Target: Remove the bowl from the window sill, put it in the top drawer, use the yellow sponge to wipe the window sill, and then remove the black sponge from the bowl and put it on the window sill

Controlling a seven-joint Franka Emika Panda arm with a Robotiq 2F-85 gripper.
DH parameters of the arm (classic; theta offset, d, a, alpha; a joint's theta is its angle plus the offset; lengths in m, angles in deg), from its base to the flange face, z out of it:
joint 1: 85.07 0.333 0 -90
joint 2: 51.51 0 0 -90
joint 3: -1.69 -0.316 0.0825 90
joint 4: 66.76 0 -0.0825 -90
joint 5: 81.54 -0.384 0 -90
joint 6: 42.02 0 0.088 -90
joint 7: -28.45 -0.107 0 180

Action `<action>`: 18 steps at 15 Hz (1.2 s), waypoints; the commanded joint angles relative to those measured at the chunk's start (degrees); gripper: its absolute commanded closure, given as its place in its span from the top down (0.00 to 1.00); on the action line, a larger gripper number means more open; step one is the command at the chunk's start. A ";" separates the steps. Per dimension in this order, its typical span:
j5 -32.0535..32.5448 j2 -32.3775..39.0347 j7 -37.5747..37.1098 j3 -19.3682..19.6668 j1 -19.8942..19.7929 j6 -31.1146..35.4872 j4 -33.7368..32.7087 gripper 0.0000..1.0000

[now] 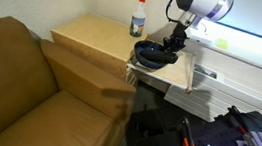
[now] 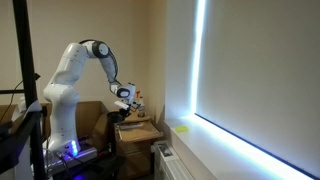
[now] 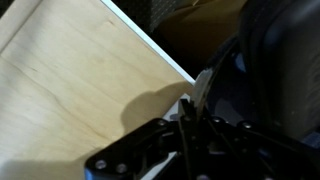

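Observation:
The bowl sits partly over the top drawer's edge (image 1: 135, 58) next to the cabinet top. I should lift it clear with my gripper and move it over the drawer's open bottom (image 1: 175, 73) before I lower it.
A dark bowl (image 1: 151, 54) rests at the end of a light wooden cabinet top (image 1: 90, 36), beside the window sill (image 1: 245, 49). My gripper (image 1: 175, 44) reaches down at the bowl's far rim and is shut on it. In the wrist view the closed fingers (image 3: 190, 112) pinch the thin rim, with the dark bowl (image 3: 265, 70) to their right and wood (image 3: 70, 90) to their left. A yellow sponge (image 2: 183, 127) lies on the sill below the bright window. The black sponge lies inside the dark bowl. The gripper (image 2: 126, 99) also shows small over the cabinet.
A spray bottle (image 1: 137, 21) stands on the cabinet top just behind the bowl. A brown sofa (image 1: 18, 89) is close beside the cabinet. Dark equipment and cables (image 1: 223, 140) lie on the floor below the sill. The arm's base (image 2: 60, 120) stands by the cabinet.

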 commanded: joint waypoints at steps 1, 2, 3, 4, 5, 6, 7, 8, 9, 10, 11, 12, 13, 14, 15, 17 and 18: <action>-11.49 -8.12 9.68 -7.15 -6.45 -1.49 2.17 0.02; -5.92 -2.13 4.51 -3.61 -2.44 0.48 0.31 0.08; -8.76 -3.56 6.77 -4.43 -3.02 0.18 0.29 0.08; -9.81 -4.87 7.65 -4.68 -3.33 -0.10 0.38 0.08; -10.02 -5.75 7.88 -4.64 -3.47 -0.34 0.60 0.08; -10.06 -6.23 7.94 -4.54 -3.52 -0.47 0.85 0.02; -7.85 -4.58 5.90 -3.31 -2.56 1.63 0.80 0.02; -7.53 -3.17 5.34 -2.88 -2.31 3.56 0.41 0.02; -7.21 -1.90 5.93 -2.83 -2.34 6.07 -0.13 0.02; -7.34 -1.29 6.59 -3.28 -2.72 8.39 -0.12 0.02; -6.37 -0.26 5.52 -3.29 -2.89 10.59 -0.43 0.02; -6.17 0.48 5.38 -4.01 -3.49 13.30 -0.59 0.02; -5.76 1.22 5.09 -4.62 -4.20 14.92 -0.85 0.02; -4.72 1.90 4.04 -4.81 -4.54 15.69 -1.08 0.02; -3.79 2.43 2.59 -4.82 -4.87 15.57 -1.68 0.02; -1.96 2.83 0.22 -4.98 -5.42 13.36 -2.23 0.02; -2.22 2.76 0.37 -6.18 -6.49 12.07 -2.44 0.02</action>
